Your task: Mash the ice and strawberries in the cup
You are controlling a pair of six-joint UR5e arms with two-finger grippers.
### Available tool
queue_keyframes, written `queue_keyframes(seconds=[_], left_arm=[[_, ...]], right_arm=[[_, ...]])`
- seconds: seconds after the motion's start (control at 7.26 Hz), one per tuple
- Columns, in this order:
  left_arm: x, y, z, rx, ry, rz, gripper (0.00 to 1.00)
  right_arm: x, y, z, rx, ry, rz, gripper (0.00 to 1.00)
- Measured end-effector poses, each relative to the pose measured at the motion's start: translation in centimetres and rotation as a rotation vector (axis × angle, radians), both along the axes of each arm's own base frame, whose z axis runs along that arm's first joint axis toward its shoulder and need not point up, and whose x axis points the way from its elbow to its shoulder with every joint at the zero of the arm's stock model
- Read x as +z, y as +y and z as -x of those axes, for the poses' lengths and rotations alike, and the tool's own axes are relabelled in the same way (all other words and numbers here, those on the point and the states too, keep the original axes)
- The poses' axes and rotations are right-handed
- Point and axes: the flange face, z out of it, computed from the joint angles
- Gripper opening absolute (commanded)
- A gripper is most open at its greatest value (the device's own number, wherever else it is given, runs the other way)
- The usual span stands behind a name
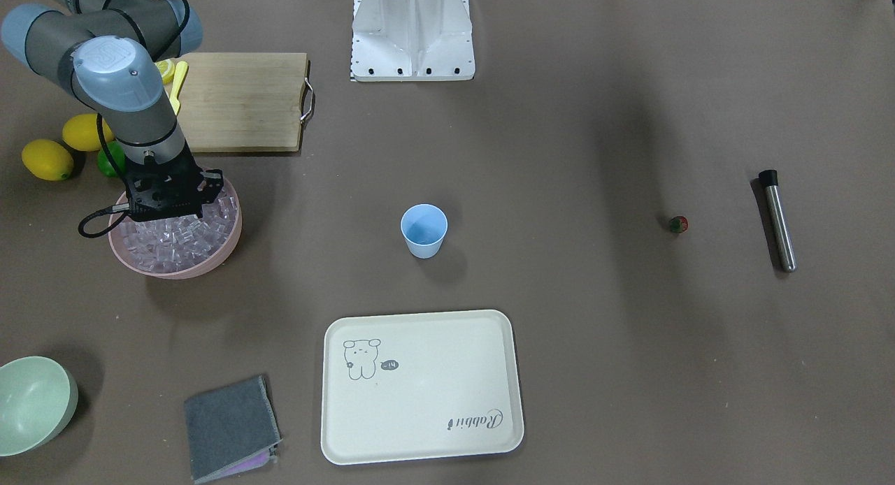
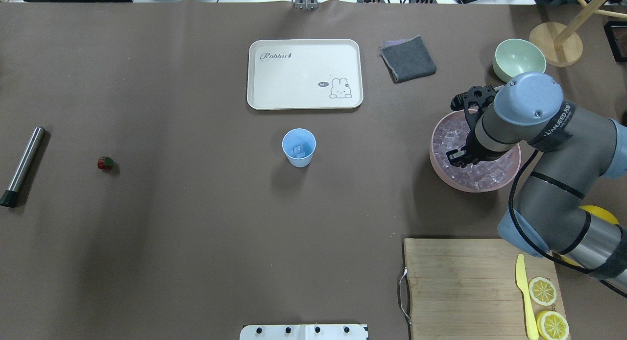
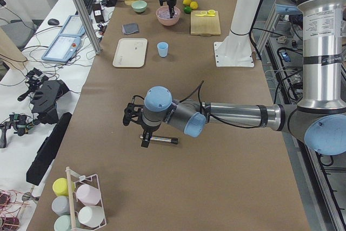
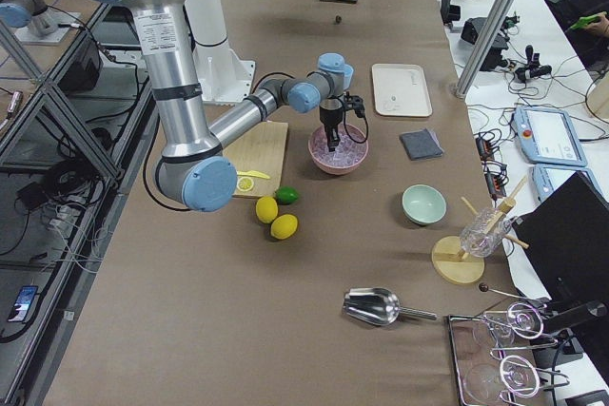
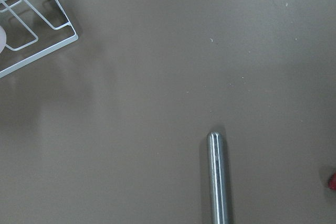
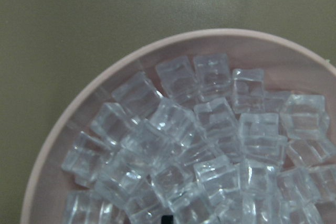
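Next, my right gripper opens, rises clear and closes both fingers around a single cube on top (image 6: 173, 181), because the end of one of its fingers is buried in the packed cubes (image 6: 202, 205).
The light blue cup (image 1: 424, 231) stands mid-table, and the overhead view (image 2: 299, 147) shows one ice cube (image 2: 298, 149) inside it. The ice (image 1: 175, 237) fills a pink bowl (image 1: 175, 270). My right gripper (image 1: 168, 209) hangs straight down over this bowl with its fingertips among the cubes (image 6: 210, 145); I cannot tell if it is open or shut. The tiny red strawberry (image 1: 678, 224) lies alone, beside a steel muddler (image 1: 778, 219). My left gripper (image 3: 132, 116) hovers by the muddler (image 3: 159, 140) and shows only in the exterior left view; I cannot tell its state.
A cream tray (image 1: 419, 387) lies just beyond the cup. A wooden cutting board (image 1: 241, 100) with lemon slices, two lemons (image 1: 47, 159) and a lime (image 1: 110, 162) sit near the pink bowl. A pale green bowl (image 1: 31, 404) and a grey cloth (image 1: 231, 429) lie further out.
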Motion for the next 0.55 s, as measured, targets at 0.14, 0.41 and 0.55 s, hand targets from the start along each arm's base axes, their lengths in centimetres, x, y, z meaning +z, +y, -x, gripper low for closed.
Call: queue_keyframes(seconds=[0.14,0.41,0.55], left_arm=[[0.0,0.0,0.0,0.0,0.0,-0.001,0.97],[-0.1,-0.1,0.0,0.0,0.0,-0.002,0.97],[-0.1,-0.1,0.0,0.0,0.0,-0.003,0.97]], right_arm=[[-0.4,-0.1,0.1,0.001,-0.005,-0.003,0.29],[-1.0,-0.6,-0.8,0.008,-0.019,-0.008,0.29],[-1.7,-0.9,-1.7,0.015,-0.03,-0.013,0.29]])
